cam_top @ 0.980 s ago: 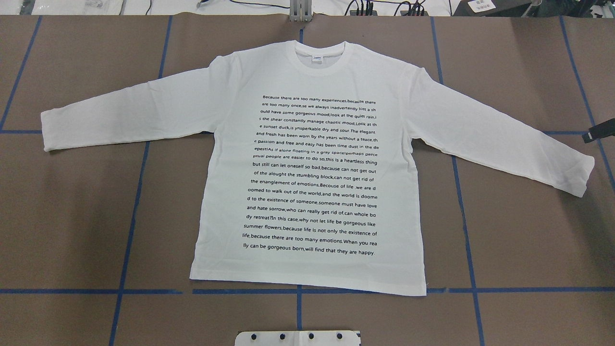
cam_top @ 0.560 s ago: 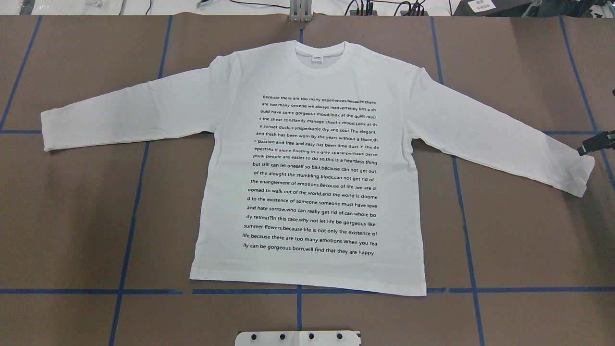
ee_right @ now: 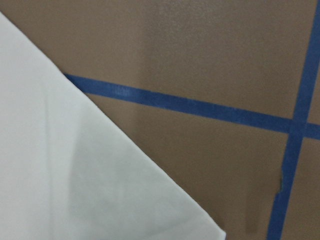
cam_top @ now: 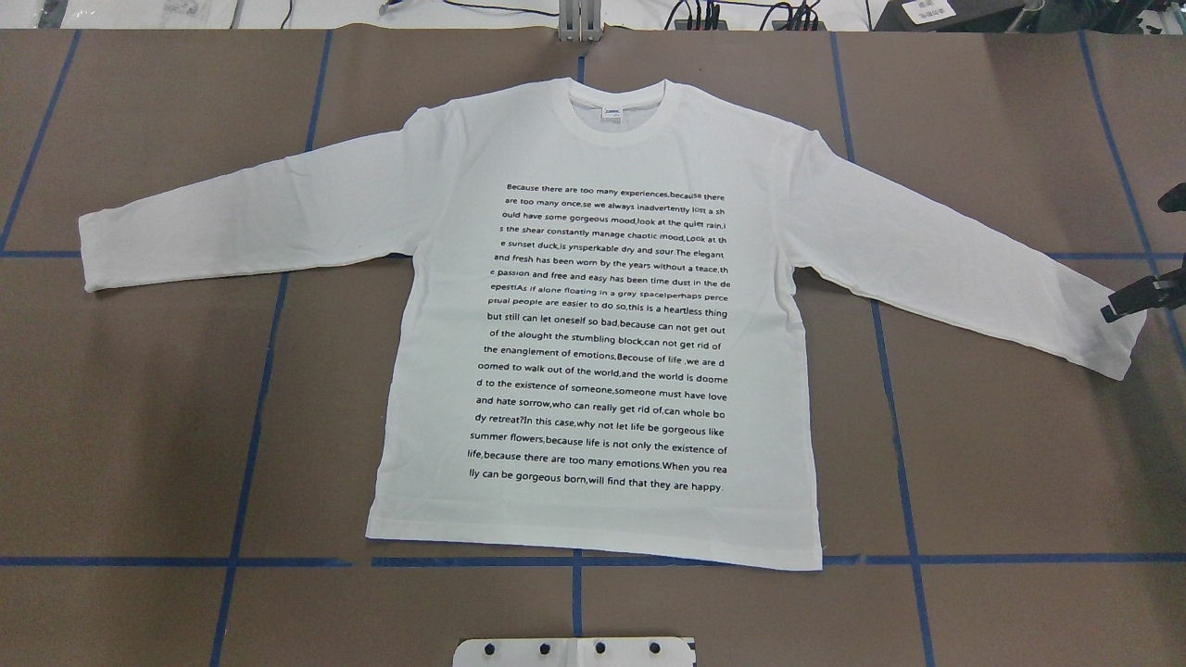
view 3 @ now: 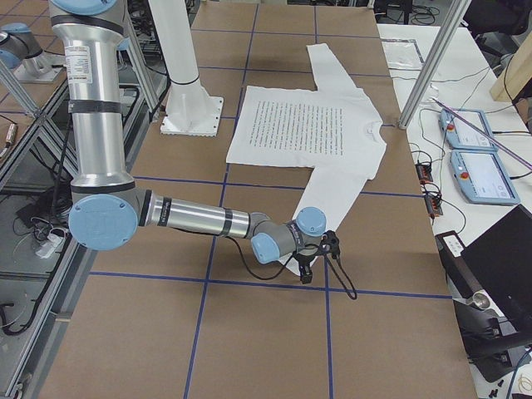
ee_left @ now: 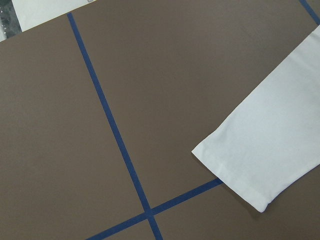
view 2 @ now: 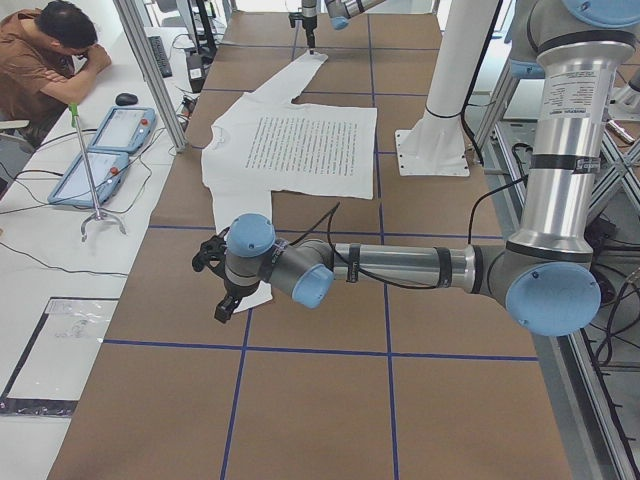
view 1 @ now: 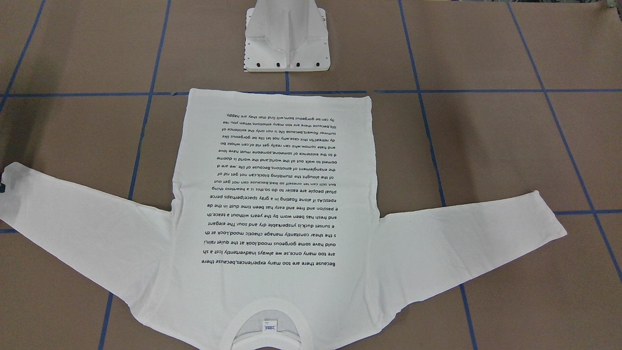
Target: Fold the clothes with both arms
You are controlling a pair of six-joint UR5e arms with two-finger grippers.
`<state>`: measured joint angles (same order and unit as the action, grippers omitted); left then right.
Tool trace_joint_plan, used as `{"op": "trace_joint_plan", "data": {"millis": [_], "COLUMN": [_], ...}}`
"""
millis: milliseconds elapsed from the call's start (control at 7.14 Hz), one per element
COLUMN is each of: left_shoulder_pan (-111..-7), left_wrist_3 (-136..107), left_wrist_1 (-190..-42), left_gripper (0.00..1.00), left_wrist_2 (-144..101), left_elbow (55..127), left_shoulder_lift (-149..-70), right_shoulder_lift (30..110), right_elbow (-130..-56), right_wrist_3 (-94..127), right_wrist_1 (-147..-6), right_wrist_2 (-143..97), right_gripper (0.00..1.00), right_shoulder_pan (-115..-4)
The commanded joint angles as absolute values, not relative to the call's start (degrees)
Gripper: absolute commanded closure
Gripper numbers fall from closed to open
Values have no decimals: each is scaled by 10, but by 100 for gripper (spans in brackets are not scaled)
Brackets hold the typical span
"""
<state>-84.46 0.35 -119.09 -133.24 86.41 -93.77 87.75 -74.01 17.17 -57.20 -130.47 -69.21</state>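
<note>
The sleeve (view 1: 87,224) at my right gripper is nearly as long as the body's (view 1: 275,204) width, so I expect its cuff to reach the opposite armpit when the robot folds the sleeve across.
The clothes are one white long-sleeved T-shirt (cam_top: 593,306) lying flat with its printed text up, collar (cam_top: 616,116) at the far side and both sleeves spread out. My right gripper (cam_top: 1138,261) comes in at the right edge, open, with one black finger over the right sleeve's cuff (cam_top: 1116,347). It also shows in the exterior right view (view 3: 316,253). My left gripper (view 2: 215,282) shows only in the exterior left view, above the left cuff (cam_top: 93,255); it is open. The left wrist view looks down on that cuff (ee_left: 260,155); the right wrist view shows sleeve cloth (ee_right: 75,175).
The brown table is marked with blue tape lines (cam_top: 250,417). The white pedestal base (cam_top: 574,651) stands at the near edge behind the shirt's hem. A person (view 2: 45,60) sits at a side desk with blue pendants (view 2: 105,150) beyond the table's far edge.
My right gripper has moved inward and toward the near side, from beside the right sleeve to over its cuff. The shirt has not moved.
</note>
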Motion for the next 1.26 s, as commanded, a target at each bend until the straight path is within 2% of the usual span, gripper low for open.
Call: {"op": "trace_joint_plan", "data": {"millis": [0,700,840,980,1120], "left_shoulder_pan": [-845,-845,-845,-845,-845], "left_wrist_3": [4,4,4,4,4], "left_wrist_1": [-1192,-1192,-1191,-1192,-1192], "left_gripper": [0,0,0,0,0], "left_wrist_2": [-1332,-1332,-1332,-1332,-1332], "left_elbow": [863,859,859,859,861], "left_shoulder_lift": [-939,-940,-941,-941,-941], "right_shoulder_lift": [871,871,870,872,872], "right_elbow": [-716,-727,-729,-750,-752], "right_wrist_3": [168,170,168,170,170], "right_wrist_1": [-572,-570,-570,-574,-574], "right_wrist_2": [-1304,-1309,-1310,-1307,-1308], "right_gripper": [7,59,68,68,74], "right_shoulder_pan": [-691,-692,-692,-693,-693]}}
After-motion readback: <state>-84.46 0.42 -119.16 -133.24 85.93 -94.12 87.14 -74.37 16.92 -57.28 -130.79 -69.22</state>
